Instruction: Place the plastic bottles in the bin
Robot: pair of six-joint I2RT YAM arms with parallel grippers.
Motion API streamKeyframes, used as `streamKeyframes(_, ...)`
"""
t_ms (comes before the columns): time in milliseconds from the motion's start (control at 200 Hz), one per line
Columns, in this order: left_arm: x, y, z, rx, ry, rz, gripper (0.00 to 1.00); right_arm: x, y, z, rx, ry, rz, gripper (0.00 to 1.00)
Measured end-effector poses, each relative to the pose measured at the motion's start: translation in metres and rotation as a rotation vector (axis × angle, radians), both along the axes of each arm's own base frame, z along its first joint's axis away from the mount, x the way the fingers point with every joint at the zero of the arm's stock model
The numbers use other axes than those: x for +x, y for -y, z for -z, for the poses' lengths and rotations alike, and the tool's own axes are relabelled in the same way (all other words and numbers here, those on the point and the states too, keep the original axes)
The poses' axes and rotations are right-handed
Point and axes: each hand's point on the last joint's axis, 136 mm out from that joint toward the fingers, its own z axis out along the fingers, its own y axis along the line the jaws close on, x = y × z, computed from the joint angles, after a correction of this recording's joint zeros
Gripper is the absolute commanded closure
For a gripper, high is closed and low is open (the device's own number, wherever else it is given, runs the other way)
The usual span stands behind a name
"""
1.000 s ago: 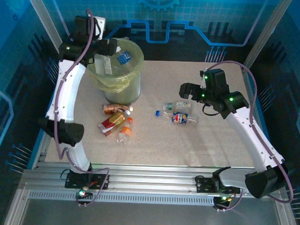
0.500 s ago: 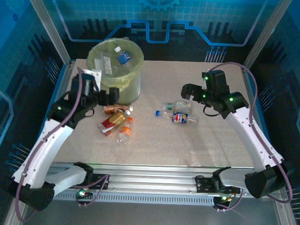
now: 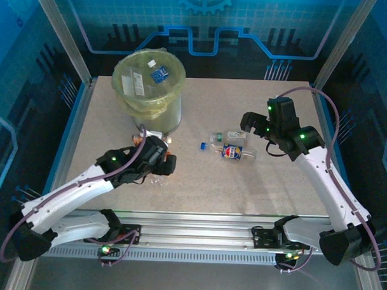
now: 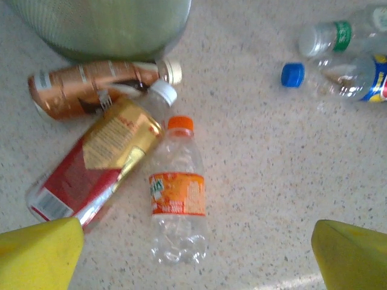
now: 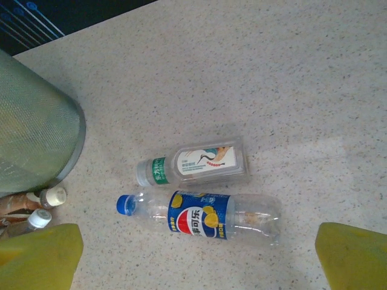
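Observation:
My gripper will lift the orange-labelled bottle (image 4: 178, 196) and it will come free alone, since only the shoulder (image 4: 166, 144) of that bottle touches the red-and-gold bottle.
The bin (image 3: 149, 86), lined in yellow-green, stands at the far left with bottles inside, one with a blue label (image 3: 160, 74). My left gripper (image 4: 196, 257) is open just above an orange-labelled bottle (image 4: 177, 193). That bottle lies next to a red-and-gold bottle (image 4: 97, 163) and a copper one (image 4: 91, 87) at the foot of the bin (image 4: 103, 24). My right gripper (image 5: 196, 260) is open above a blue-capped bottle (image 5: 205, 216) and a green-labelled bottle (image 5: 196, 163), touching neither. From above, the left gripper (image 3: 162, 164) covers most of its cluster.
The two middle bottles (image 3: 234, 152) lie side by side about mid-table, right of the bin. The tabletop is bare speckled stone (image 3: 255, 185) towards the near and right edges. Metal frame posts (image 3: 61, 32) rise at the table's corners.
My left arm has swung down from over the bin to the near side and now hovers low over the bottles at its foot. The right arm shifted slightly right.

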Motion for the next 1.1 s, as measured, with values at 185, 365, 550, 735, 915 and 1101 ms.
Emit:
streamKeyframes(185,-0.008,0.006,0.043,0.072,-0.11,-0.038,0.09,0.0,0.004,0.0,-0.005,0.004,0.022,0.0)
streamKeyframes(365,-0.012,0.001,0.068,0.125,-0.176,-0.081,0.09,0.0,0.004,0.005,-0.005,-0.006,0.026,0.0)
streamKeyframes(550,-0.012,-0.011,0.09,0.122,-0.222,-0.13,0.09,0.0,0.004,0.009,-0.007,-0.013,0.026,0.0)
streamKeyframes(735,-0.01,-0.012,0.111,0.097,-0.272,-0.154,0.1,0.001,0.004,0.009,-0.007,-0.012,0.026,0.0)
streamKeyframes(915,-0.001,-0.008,0.127,0.081,-0.296,-0.166,0.1,0.001,0.004,0.009,-0.006,-0.009,0.026,0.0)
streamKeyframes(1101,0.005,-0.012,0.145,0.085,-0.327,-0.197,0.1,0.001,0.004,0.009,-0.006,-0.009,0.027,0.0)
